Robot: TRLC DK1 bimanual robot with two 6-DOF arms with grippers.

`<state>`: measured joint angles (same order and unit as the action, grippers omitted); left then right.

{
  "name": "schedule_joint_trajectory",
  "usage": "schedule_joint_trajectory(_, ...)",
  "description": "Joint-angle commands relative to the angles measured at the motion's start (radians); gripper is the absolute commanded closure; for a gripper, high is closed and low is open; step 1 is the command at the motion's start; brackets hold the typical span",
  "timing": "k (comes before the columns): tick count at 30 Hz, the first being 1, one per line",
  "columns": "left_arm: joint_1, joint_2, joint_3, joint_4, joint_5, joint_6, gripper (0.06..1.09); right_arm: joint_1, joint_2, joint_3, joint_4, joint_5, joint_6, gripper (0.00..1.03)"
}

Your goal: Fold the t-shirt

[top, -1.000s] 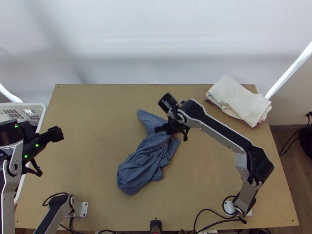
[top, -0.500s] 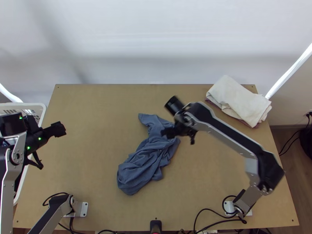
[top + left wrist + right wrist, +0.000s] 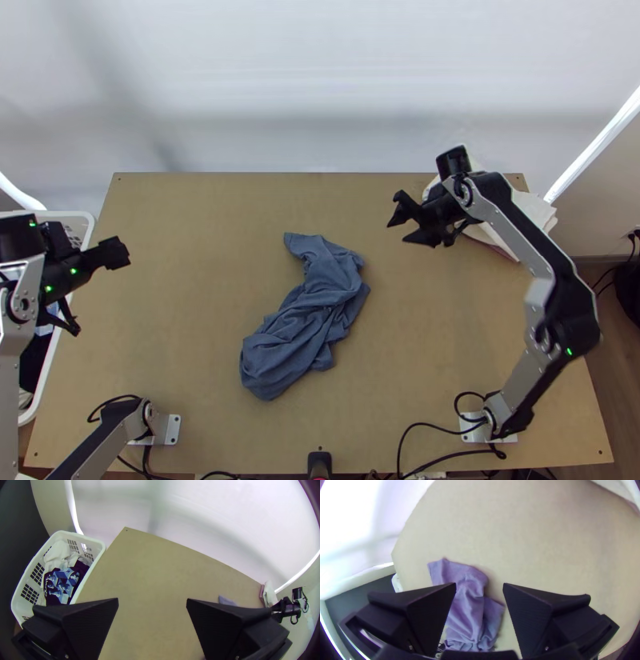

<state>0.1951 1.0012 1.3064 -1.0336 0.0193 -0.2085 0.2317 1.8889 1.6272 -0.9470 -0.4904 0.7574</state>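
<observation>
Loose folds (image 3: 317,307) lie along the heap, so I expect the blue t-shirt (image 3: 278,352) to open out into a wide smooth sheet when the robot lifts and spreads it.
The blue t-shirt (image 3: 308,316) lies bunched in a long slanting heap at the middle of the table, one narrow end pointing to the back. My right gripper (image 3: 402,226) is open off to the right of the shirt and behind it, near the pale cloths. In the right wrist view the shirt (image 3: 466,606) appears beyond the right gripper (image 3: 479,588), whose fingers stand wide apart with nothing between them. At the left edge, my left gripper (image 3: 100,288) is beside the basket. The left gripper (image 3: 152,601) is open and empty in its own wrist view.
Folded pale cloths (image 3: 500,210) lie stacked at the table's back right corner, partly behind the right arm. A white basket (image 3: 100,550) holding mixed clothes stands along the table's left side. Bare tabletop (image 3: 192,264) lies between basket and shirt.
My right gripper has moved off the shirt, to the right and back, and its fingers now show apart. The shirt's back end has shifted slightly. The left arm has moved only a little.
</observation>
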Motion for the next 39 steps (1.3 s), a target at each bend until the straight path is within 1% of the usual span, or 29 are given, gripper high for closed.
schedule_joint_trajectory(1,-0.006,0.020,0.050,-0.023,0.008,0.011,0.10,-0.006,0.081,-0.056,-0.019,-0.079,0.079,0.36)
schedule_joint_trajectory(4,-0.011,0.025,0.057,-0.023,0.010,0.008,0.10,0.003,0.119,-0.079,-0.019,-0.126,0.097,0.36)
schedule_joint_trajectory(11,-0.017,0.025,0.062,-0.029,0.010,-0.002,0.10,0.047,0.174,-0.064,-0.007,-0.152,0.109,0.36)
schedule_joint_trajectory(12,-0.017,0.025,0.062,-0.031,0.008,-0.002,0.10,0.055,0.184,-0.058,-0.004,-0.152,0.109,0.39)
schedule_joint_trajectory(14,-0.017,0.020,0.062,-0.033,0.010,-0.003,0.10,0.064,0.197,-0.049,0.007,-0.152,0.122,0.51)
schedule_joint_trajectory(15,-0.017,0.020,0.060,-0.033,0.008,-0.003,0.10,0.070,0.203,-0.041,0.011,-0.152,0.123,0.55)
schedule_joint_trajectory(16,-0.016,0.017,0.060,-0.036,0.008,-0.003,0.10,0.075,0.210,-0.032,0.016,-0.151,0.125,0.56)
schedule_joint_trajectory(22,-0.013,0.002,0.057,-0.045,0.008,-0.003,0.10,0.104,0.256,0.025,0.031,-0.151,0.126,0.55)
schedule_joint_trajectory(28,-0.008,-0.004,0.059,-0.052,0.007,-0.003,0.10,0.123,0.286,0.068,0.057,-0.143,0.134,0.56)
schedule_joint_trajectory(29,-0.008,-0.006,0.057,-0.052,0.008,-0.003,0.10,0.127,0.292,0.072,0.057,-0.143,0.134,0.59)
schedule_joint_trajectory(30,-0.008,-0.007,0.057,-0.052,0.008,-0.003,0.10,0.130,0.294,0.076,0.057,-0.142,0.137,0.70)
schedule_joint_trajectory(31,-0.010,-0.007,0.057,-0.054,0.008,-0.002,0.10,0.135,0.294,0.077,0.057,-0.142,0.138,0.75)
schedule_joint_trajectory(32,-0.011,-0.007,0.056,-0.057,0.008,-0.002,0.10,0.139,0.286,0.079,0.057,-0.142,0.138,0.77)
schedule_joint_trajectory(34,-0.019,-0.007,0.053,-0.062,0.008,0.001,0.10,0.146,0.260,0.082,0.056,-0.142,0.135,0.90)
schedule_joint_trajectory(35,-0.022,-0.007,0.051,-0.063,0.008,0.001,0.10,0.147,0.243,0.076,0.056,-0.140,0.128,0.94)
schedule_joint_trajectory(37,-0.022,-0.007,0.050,-0.063,0.008,0.001,0.10,0.144,0.223,0.062,0.053,-0.134,0.122,1.00)
schedule_joint_trajectory(39,-0.022,-0.009,0.044,-0.062,0.008,0.001,0.10,0.143,0.230,0.079,-0.009,-0.129,0.117,1.00)
